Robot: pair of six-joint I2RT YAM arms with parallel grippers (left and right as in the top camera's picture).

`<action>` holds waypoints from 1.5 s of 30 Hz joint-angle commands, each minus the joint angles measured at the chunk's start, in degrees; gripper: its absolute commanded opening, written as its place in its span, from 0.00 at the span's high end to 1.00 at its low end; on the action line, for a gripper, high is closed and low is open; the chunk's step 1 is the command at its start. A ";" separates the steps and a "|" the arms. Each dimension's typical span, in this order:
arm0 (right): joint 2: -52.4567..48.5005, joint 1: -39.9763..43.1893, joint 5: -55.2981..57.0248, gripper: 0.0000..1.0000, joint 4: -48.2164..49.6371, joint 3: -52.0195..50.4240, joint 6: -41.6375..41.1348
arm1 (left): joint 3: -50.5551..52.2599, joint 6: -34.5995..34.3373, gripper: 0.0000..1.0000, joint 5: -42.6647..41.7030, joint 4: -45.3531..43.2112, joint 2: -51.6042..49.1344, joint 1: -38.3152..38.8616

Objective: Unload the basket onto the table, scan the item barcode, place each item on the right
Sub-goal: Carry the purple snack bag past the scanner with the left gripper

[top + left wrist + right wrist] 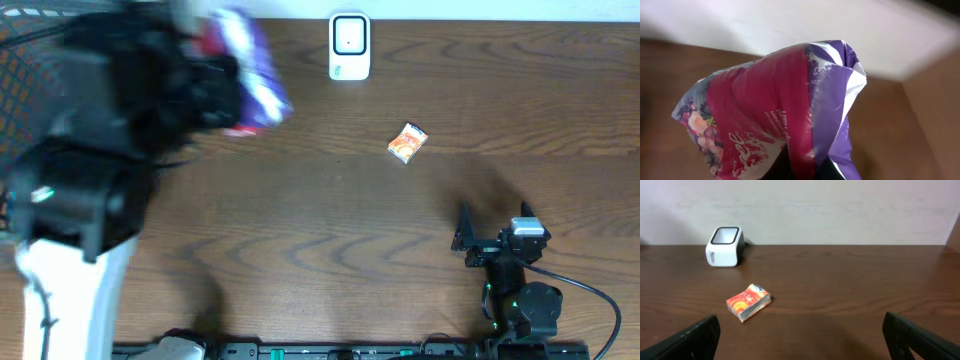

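Note:
The wood beside the small orange box is free for the bag, so the robot's left gripper should keep going toward that spot and let go of the bag there.
The item, a glossy purple and red bag with a flower print, fills the left wrist view. My left gripper is shut on its lower end, and only dark bits of the fingers show beneath it. From overhead the bag is lifted and blurred at the back left, left of the white scanner. The scanner stands upright by the back wall. No barcode shows on the bag. My right gripper rests open at the front right, its fingers wide apart over bare wood.
A small orange box lies on the brown table between the scanner and the right arm; in the right wrist view the box is ahead and to the left. The blurred left arm covers the table's left side.

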State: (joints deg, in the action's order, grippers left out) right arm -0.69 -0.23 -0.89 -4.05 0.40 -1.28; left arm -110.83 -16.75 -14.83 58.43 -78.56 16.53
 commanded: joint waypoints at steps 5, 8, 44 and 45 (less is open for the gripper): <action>0.35 -0.20 -0.50 0.01 -0.22 -0.11 -0.83 | 0.94 7.10 0.93 10.10 0.20 -13.51 12.81; 0.35 -0.20 -0.50 0.01 -0.22 -0.11 -0.81 | 0.96 7.10 0.93 10.64 -0.35 -20.02 15.34; 0.35 -0.20 -0.50 0.01 -0.24 -0.11 -0.81 | 0.92 -3.45 0.74 6.49 -18.08 -53.05 24.48; 0.35 -0.20 -0.50 0.01 -0.24 -0.11 -0.81 | 0.92 -3.08 0.74 6.49 -18.01 -52.78 24.46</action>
State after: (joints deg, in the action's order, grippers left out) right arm -0.69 -0.23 -0.89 -4.08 0.40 -1.28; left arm -110.15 -19.53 -5.15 40.40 -131.31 40.75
